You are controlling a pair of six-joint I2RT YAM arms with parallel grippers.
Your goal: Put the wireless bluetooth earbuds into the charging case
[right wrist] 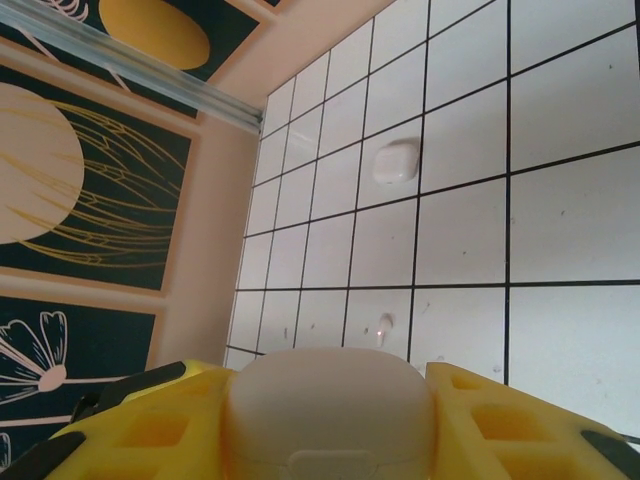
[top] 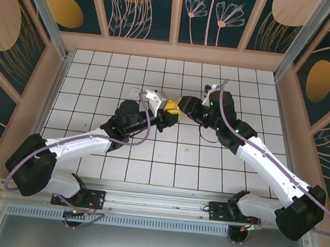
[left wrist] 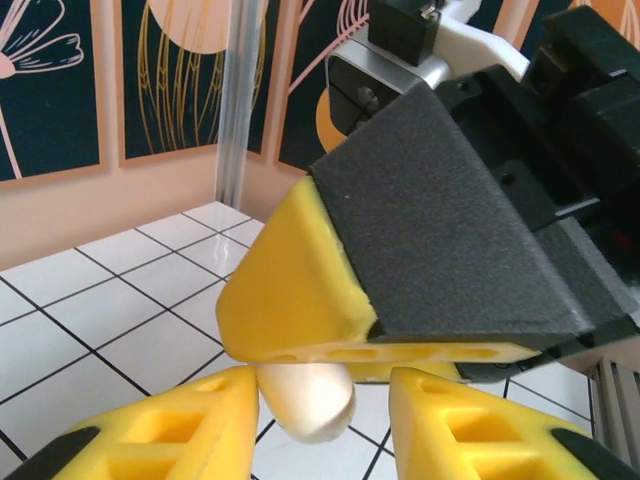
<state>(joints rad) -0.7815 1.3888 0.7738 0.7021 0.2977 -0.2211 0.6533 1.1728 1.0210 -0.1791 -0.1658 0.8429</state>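
My right gripper clasps the charging case (right wrist: 330, 410) from above, so my left gripper should hold the case's protruding end (left wrist: 310, 405) while my right gripper retakes it from the side.
My right gripper (right wrist: 330, 405) is shut on a white rounded charging case (right wrist: 330, 395), held above the tiled floor at the middle of the table. My left gripper (left wrist: 322, 392) faces it from the other side, its yellow fingers (left wrist: 180, 425) straddling the protruding end of the case (left wrist: 305, 400). The case touches the left-hand finger, and a gap shows to the other one. In the top view the two grippers meet, left (top: 164, 107) and right (top: 182, 106). One small white earbud (right wrist: 384, 325) lies on a tile below the held case.
A second white case (right wrist: 396, 162) lies on the tiles farther off, towards the peach wall (right wrist: 205, 250). The right gripper's black-padded yellow finger (left wrist: 300, 280) hangs right above my left fingers. Patterned walls surround the table (top: 88, 61).
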